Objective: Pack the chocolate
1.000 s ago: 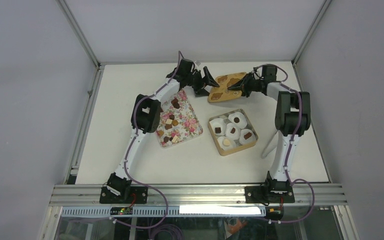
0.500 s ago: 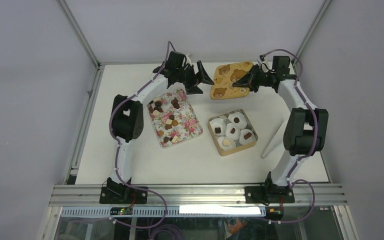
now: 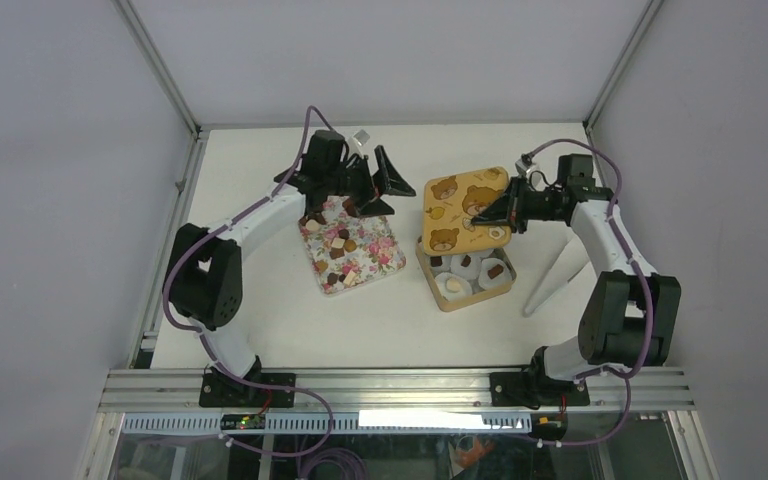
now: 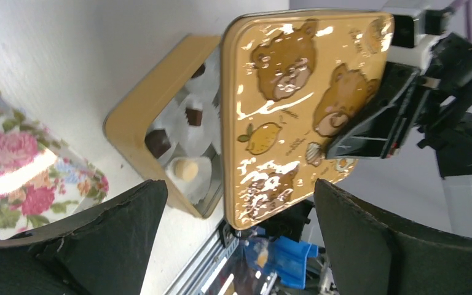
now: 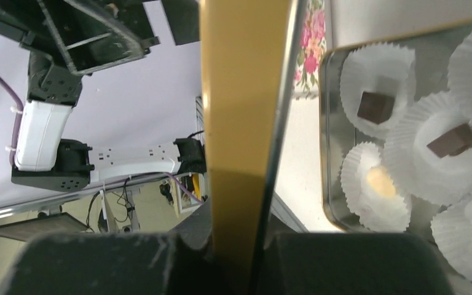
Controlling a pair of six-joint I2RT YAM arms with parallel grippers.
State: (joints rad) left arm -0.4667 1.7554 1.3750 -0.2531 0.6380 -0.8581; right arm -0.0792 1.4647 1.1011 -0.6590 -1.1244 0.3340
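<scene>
The lid tilts over the box with only my right gripper on one edge, so next my left gripper comes to the lid's free edge [image 3: 426, 215] and steadies it.
The chocolate lies as small brown and tan pieces [image 3: 340, 243] on the pink floral tray [image 3: 360, 262]. More pieces sit in white paper cups in the gold tin box [image 3: 443, 299]. My right gripper [image 3: 495, 212] is shut on the edge of the gold bear-printed lid [image 3: 457, 208] and holds it tilted above the box's far side. In the right wrist view the lid's edge [image 5: 239, 123] is clamped in the right gripper [image 5: 239, 246], with brown pieces [image 5: 375, 106] in cups beside it. My left gripper [image 3: 372, 185] is open and empty above the tray's far end, next to the lid [image 4: 295, 110].
A pale thin strip [image 3: 548, 280] lies on the table right of the box. A small white camera [image 3: 362, 135] sits on my left wrist. Metal frame posts and rails border the table on all sides.
My right gripper has carried the lid from the table's far side toward me, over the box's far edge. My left gripper has drawn back left, away from the lid, still open.
</scene>
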